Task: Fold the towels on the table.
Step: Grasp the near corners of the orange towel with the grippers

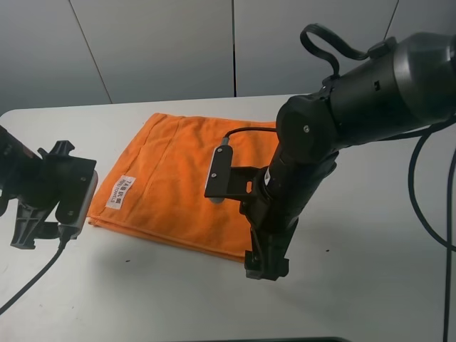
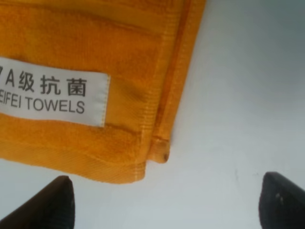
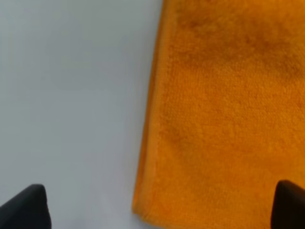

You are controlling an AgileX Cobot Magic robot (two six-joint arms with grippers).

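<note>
I see another edge (image 3: 144, 143) sticking out under the orange towel's top edge (image 3: 157, 119), so both layers will fold over together when I lift and carry them.
The orange towel (image 1: 185, 178) lies folded flat on the white table (image 1: 370, 278), with its white label (image 1: 121, 192) near its left edge. My left gripper (image 1: 34, 229) is low beside the towel's front-left corner. In the left wrist view the gripper (image 2: 167, 210) is open, with its fingertips (image 2: 52, 205) wide apart just short of the hemmed corner (image 2: 159, 152) and the label (image 2: 52, 93). My right gripper (image 1: 265, 267) points down at the towel's front-right corner. In the right wrist view this gripper (image 3: 157, 210) is open, and the towel's corner (image 3: 143, 210) lies between its fingertips (image 3: 28, 207).
Grey wall panels (image 1: 164, 43) stand behind the table's far edge. A black cable (image 1: 28, 278) trails from the left arm across the front left of the table. The right arm's cables (image 1: 427, 206) hang over the right side.
</note>
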